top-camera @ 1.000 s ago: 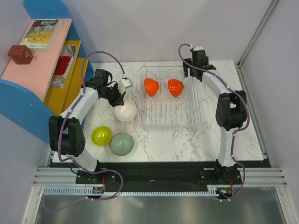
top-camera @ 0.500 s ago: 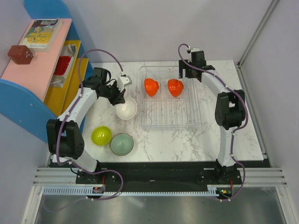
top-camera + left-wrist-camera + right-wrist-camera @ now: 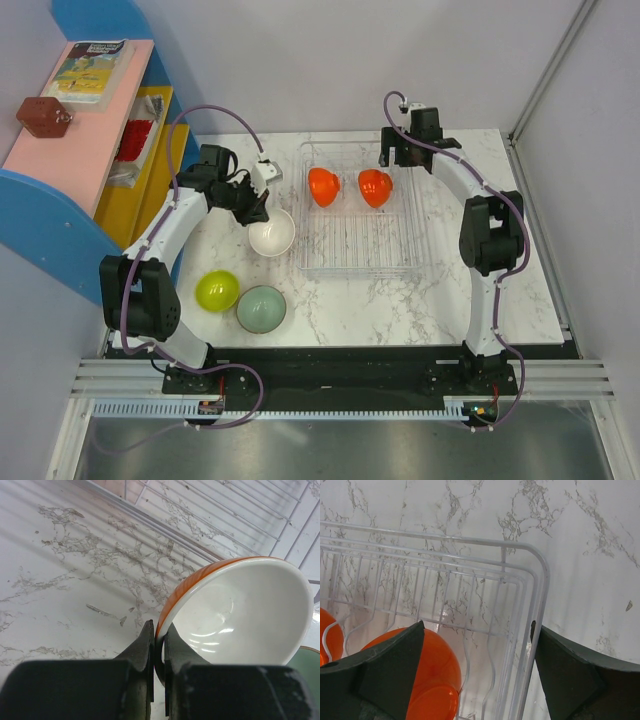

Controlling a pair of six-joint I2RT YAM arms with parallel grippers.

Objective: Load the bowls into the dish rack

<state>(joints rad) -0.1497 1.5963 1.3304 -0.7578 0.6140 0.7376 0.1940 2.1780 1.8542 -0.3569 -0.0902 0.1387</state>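
The bowl in my left gripper (image 3: 272, 234) is away from my right gripper, which is at the rack's far corner (image 3: 539, 557). Both grippers should meet above the rack to hand the bowl over.
My left gripper (image 3: 258, 208) (image 3: 159, 645) is shut on the rim of a bowl (image 3: 271, 235) (image 3: 245, 615) that is orange outside and white inside, just left of the clear dish rack (image 3: 358, 258). Two red-orange bowls (image 3: 323, 186) (image 3: 375, 187) stand on edge at the far end of the rack; both show in the right wrist view (image 3: 425, 680). My right gripper (image 3: 398, 150) (image 3: 477, 645) is open and empty above the rack's far right corner (image 3: 540, 580). A lime-yellow bowl (image 3: 217, 290) and a pale grey-green bowl (image 3: 261, 309) sit on the table at the near left.
A blue, pink and yellow shelf unit (image 3: 90, 150) stands at the left, with a book and a brown object on top. The marble table (image 3: 528, 292) ends close to the grey walls at the back and right.
My left gripper has shifted slightly toward the rack with the white-inside bowl in it. My right gripper has drifted a little left over the rack's far end.
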